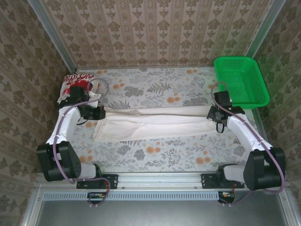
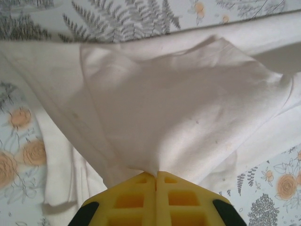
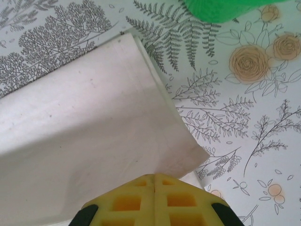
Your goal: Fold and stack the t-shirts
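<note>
The off-white t-shirt's top layer (image 1: 164,111) is stretched straight over its lower layer (image 1: 200,126). My right gripper should keep moving toward me and let go once the top layer lies flat.
A plain off-white t-shirt (image 1: 155,123) lies stretched as a long band across the middle of the table. My left gripper (image 1: 100,113) is shut on its left end, and in the left wrist view the cloth (image 2: 178,108) rises in a peak from the closed yellow fingers (image 2: 136,197). My right gripper (image 1: 212,114) is shut on the right end, where the smooth cloth (image 3: 84,136) runs into the closed fingers (image 3: 174,197). A second t-shirt (image 1: 75,84), white with red print, lies folded at the far left behind the left arm.
A green mesh basket (image 1: 242,80) stands at the far right corner; its edge (image 3: 221,9) shows in the right wrist view. The tabletop (image 1: 155,92) has a floral print. Patterned walls close in the back and both sides.
</note>
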Controlling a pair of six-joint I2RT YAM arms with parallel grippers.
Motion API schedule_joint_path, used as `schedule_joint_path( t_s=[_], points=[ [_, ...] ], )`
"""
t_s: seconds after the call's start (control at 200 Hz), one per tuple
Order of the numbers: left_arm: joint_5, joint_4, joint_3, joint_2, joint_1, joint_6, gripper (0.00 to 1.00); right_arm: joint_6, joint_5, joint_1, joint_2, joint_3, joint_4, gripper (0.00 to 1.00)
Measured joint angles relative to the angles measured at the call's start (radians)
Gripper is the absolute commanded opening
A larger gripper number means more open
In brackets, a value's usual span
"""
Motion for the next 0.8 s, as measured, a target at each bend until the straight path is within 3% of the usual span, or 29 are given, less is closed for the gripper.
schedule_joint_path(
  t_s=[0.435,0.8],
  points=[
    [-0.089,-0.064,-0.017,0.091,-0.004,-0.046,0.00,0.066,-0.034,0.000,0.047,-0.100,0.011,0.00],
    [-0.156,-0.204,0.047,0.147,-0.110,-0.102,0.00,0.080,-0.034,0.000,0.175,-0.101,0.061,0.00]
  ],
)
